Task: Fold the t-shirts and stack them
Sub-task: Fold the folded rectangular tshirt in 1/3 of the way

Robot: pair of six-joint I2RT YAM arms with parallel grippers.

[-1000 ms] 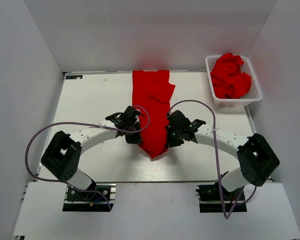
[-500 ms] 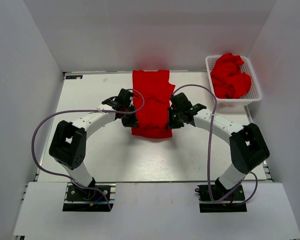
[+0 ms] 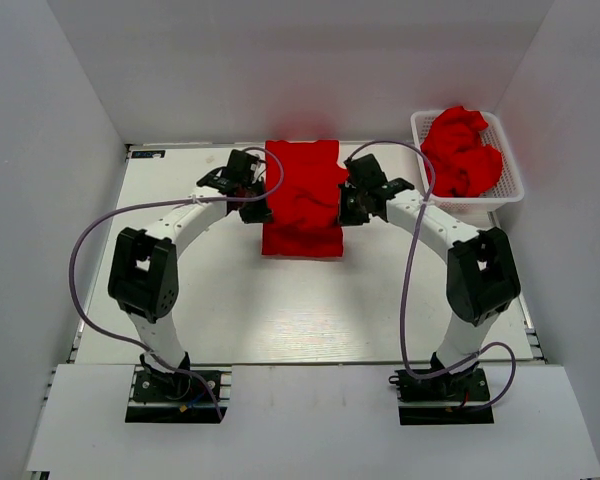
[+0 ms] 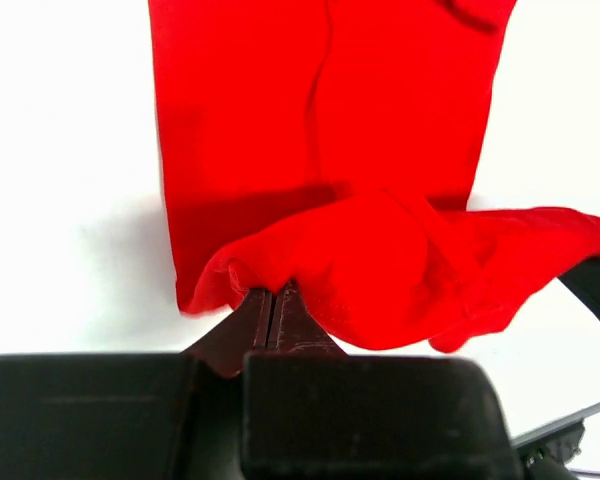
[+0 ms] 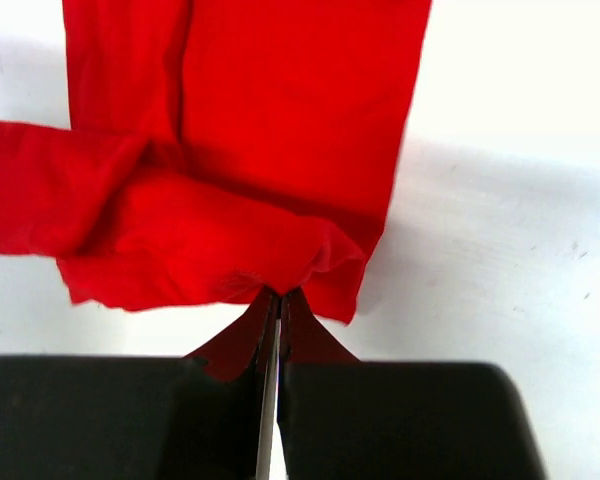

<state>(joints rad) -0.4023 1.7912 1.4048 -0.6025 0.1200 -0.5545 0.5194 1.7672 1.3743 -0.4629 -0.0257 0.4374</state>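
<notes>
I should now carry the hem (image 3: 302, 216) outward and down with my left gripper until it lies flat, then let go, because the hem reaches across the red t-shirt's lower layer (image 3: 302, 185) from edge to edge.
A bright red t-shirt (image 3: 302, 200) lies as a long strip at the table's back middle, its near end carried over the rest. My left gripper (image 3: 257, 207) is shut on the shirt's left hem corner (image 4: 280, 275). My right gripper (image 3: 346, 207) is shut on the right hem corner (image 5: 280, 280). Both hold the hem a little above the lower layer. More crumpled red t-shirts (image 3: 462, 152) fill the white basket (image 3: 467, 203) at the back right.
The white table (image 3: 200, 290) ends at white walls behind and at both sides. Purple cables (image 3: 110, 225) loop from each arm over the table. The basket stands just behind my right arm.
Both grippers have carried the shirt's near end away from the arms' bases, folding it over the rest. The strip is now about two-thirds as long.
</notes>
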